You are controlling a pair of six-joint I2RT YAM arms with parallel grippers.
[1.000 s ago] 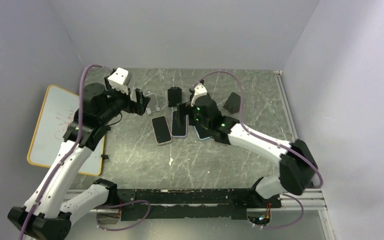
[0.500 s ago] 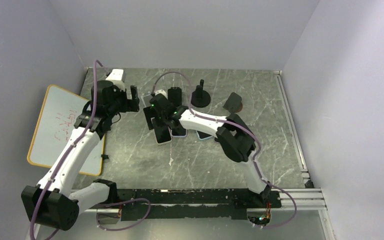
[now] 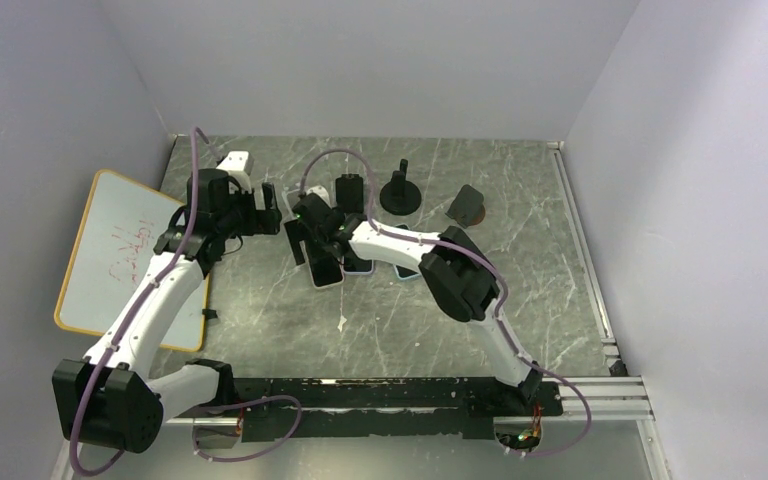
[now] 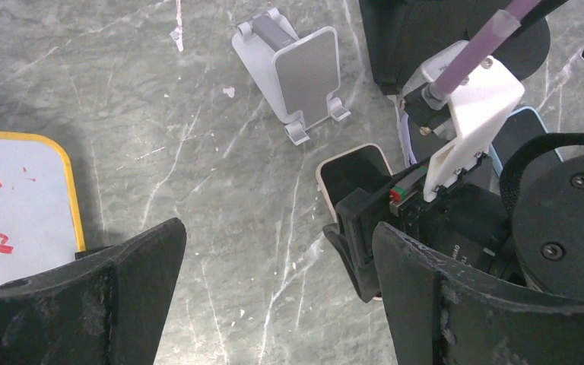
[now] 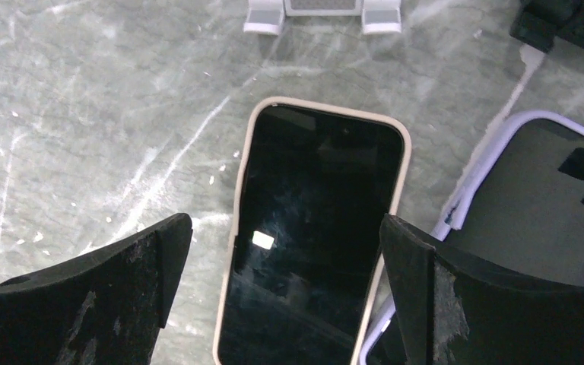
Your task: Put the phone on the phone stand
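Observation:
I should back off and grip the cream phone by its near end (image 3: 327, 277), because my right gripper's fingers straddle the cream phone's middle (image 5: 310, 230), next to the lavender phone.
A phone in a cream case (image 5: 315, 228) lies flat and screen up on the marble table (image 3: 410, 330). My right gripper (image 5: 285, 239) hangs open just above it, one finger on either side of its middle, gripping nothing. From above, this gripper (image 3: 312, 243) covers the top of that phone (image 3: 326, 272). The silver phone stand (image 4: 296, 72) stands empty just beyond the phone, and its feet (image 5: 319, 17) show at the top of the right wrist view. My left gripper (image 4: 277, 236) is open over bare table, left of the right wrist.
A lavender-cased phone (image 5: 532, 205) lies right of the cream one, with a blue-cased phone (image 3: 405, 268) further right. Three black stands (image 3: 349, 190), (image 3: 400, 195), (image 3: 467, 205) sit at the back. A yellow-rimmed whiteboard (image 3: 120, 250) lies at the left edge.
My right arm has swung left, from over the middle phones to above the cream-cased phone. The left gripper has drawn back a little to the left. Both stayed open.

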